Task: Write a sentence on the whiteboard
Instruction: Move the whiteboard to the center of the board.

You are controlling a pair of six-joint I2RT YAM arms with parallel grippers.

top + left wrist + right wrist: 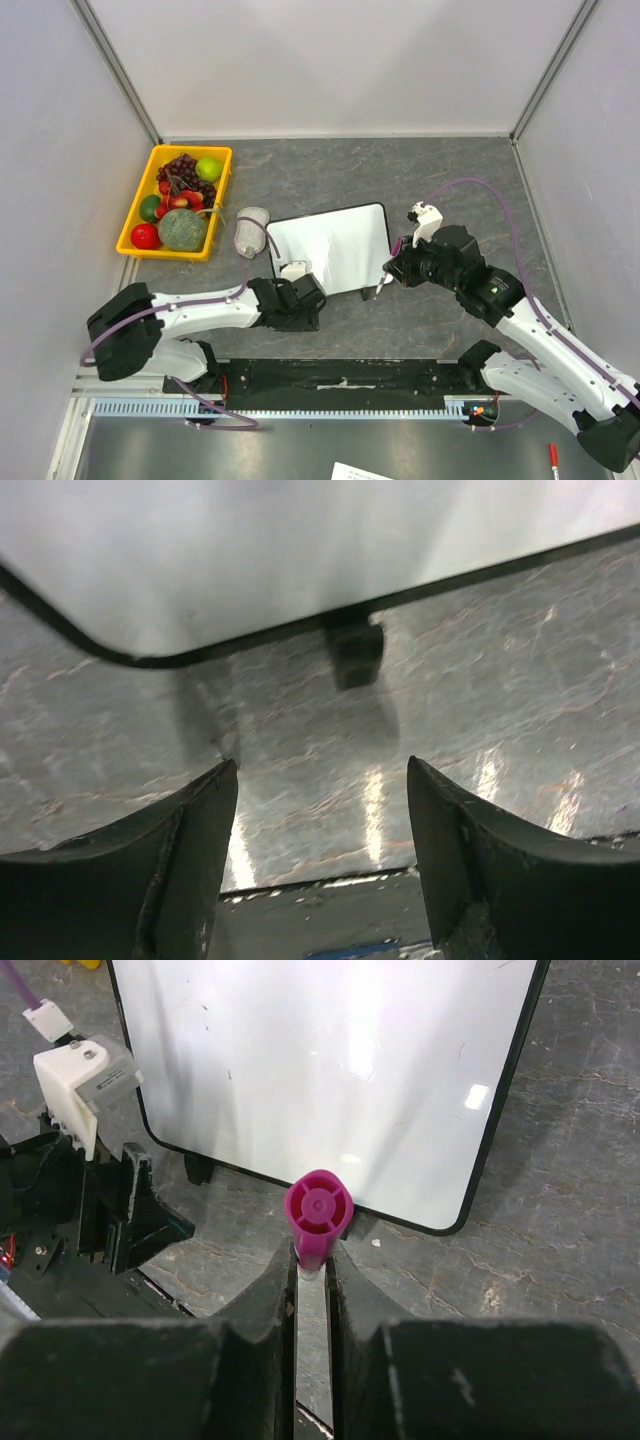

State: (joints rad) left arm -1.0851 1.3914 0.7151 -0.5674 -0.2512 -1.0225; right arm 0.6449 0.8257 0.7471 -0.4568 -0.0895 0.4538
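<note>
The marker hangs at the whiteboard's near corner point(382, 289), so next my right gripper raises the marker over the whiteboard's white side point(346, 240) while my left gripper steadies the whiteboard's side edge.
The whiteboard point(330, 248) stands at the table's middle, tilted, its white face blank; no sentence shows on it. It also shows in the right wrist view point(330, 1070) and in the left wrist view point(300, 550), with a black foot point(355, 652) under its edge. My right gripper point(392, 270) is just off the board's near right corner, shut on a marker with a magenta cap point(318, 1215), capped end up. My left gripper point(303, 300) is open and empty over the table, just in front of the board's near left corner.
A yellow basket of fruit point(175, 200) stands at the far left. A grey oval eraser pad point(250, 232) lies between the basket and the board. A red marker point(552, 460) lies below the table's front edge at the right. Walls close in the back and both sides.
</note>
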